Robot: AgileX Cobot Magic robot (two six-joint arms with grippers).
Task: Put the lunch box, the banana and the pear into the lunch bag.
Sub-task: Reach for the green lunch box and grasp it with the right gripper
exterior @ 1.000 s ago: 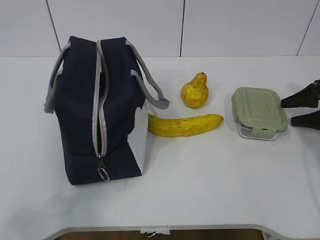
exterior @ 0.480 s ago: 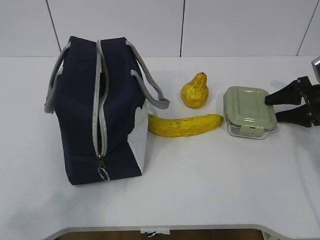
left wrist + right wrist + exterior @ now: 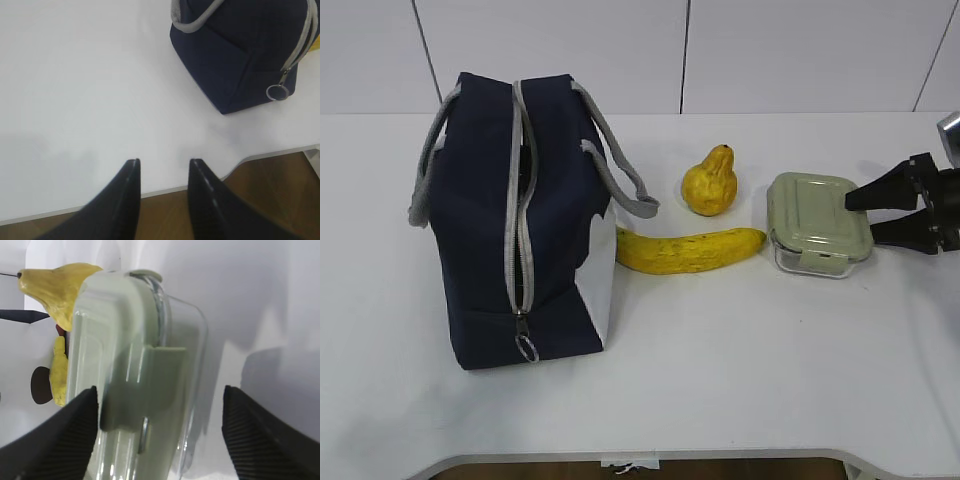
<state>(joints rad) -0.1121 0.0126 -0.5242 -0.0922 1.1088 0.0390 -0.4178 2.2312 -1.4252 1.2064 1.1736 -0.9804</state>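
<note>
The zipper's slider sits low beneath a dark gap, so the lunch bag will spread wide when I push the lunch box in.
The lunch bag stands at the left, navy with grey handles, its top zipper partly open. The pear sits upright mid-table. The banana lies in front of it, its tip at the lunch box. My right gripper is open at the box's right end. In the right wrist view the gripper has its jaws on either side of the lunch box, with the pear and the banana beyond. My left gripper is open and empty over the table's front edge, near the bag.
The white table carries only these things. Its front edge runs just under the left gripper, with brown floor below. A white panelled wall stands behind the table. The bag's zipper ring hangs at its near end.
My right gripper has moved left. The lunch box has slid left with it, up to the banana's tip. The bag, the pear and the banana have not moved.
</note>
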